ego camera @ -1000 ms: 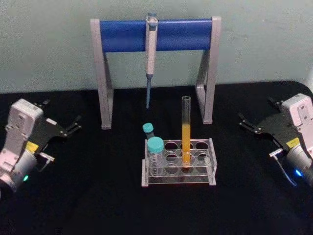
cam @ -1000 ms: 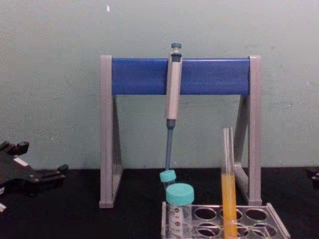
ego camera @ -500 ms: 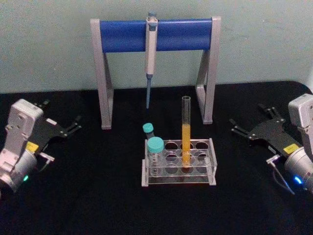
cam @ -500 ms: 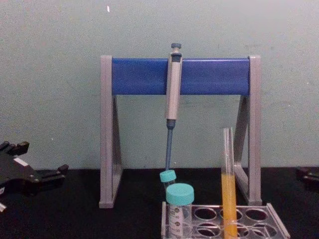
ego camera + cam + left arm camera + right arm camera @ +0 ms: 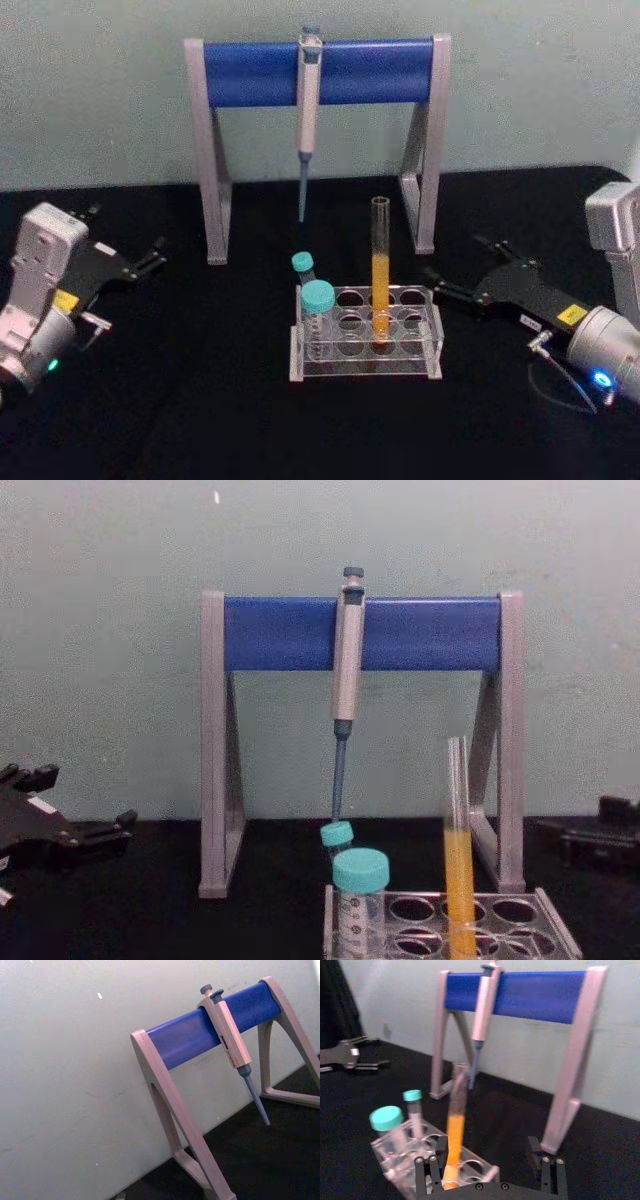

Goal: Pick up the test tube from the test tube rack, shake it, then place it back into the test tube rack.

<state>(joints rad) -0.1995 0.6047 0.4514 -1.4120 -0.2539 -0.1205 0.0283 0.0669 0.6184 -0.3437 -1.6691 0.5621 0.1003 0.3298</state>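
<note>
The rack hole is wider than the slim test tube. So the test tube will slide freely upward when I lift, and the rack will stay behind.
The test tube stands upright in the test tube rack at the table's middle, orange-yellow liquid filling its lower half. My right gripper is open just right of the rack, fingers pointing at the tube and touching nothing. The right wrist view has the tube and rack just ahead of that gripper, nearer its one finger than the other. In the chest view the tube rises from the rack, the right gripper behind and to the right. My left gripper stays parked open at the far left.
A grey-and-blue pipette stand with a hanging pipette stands behind the rack. Two teal-capped vials occupy the rack's left end. The black table has free room in front and on both sides.
My right gripper has swung left, from the table's right edge to just beside the rack. The left arm, tube and rack have not moved.
</note>
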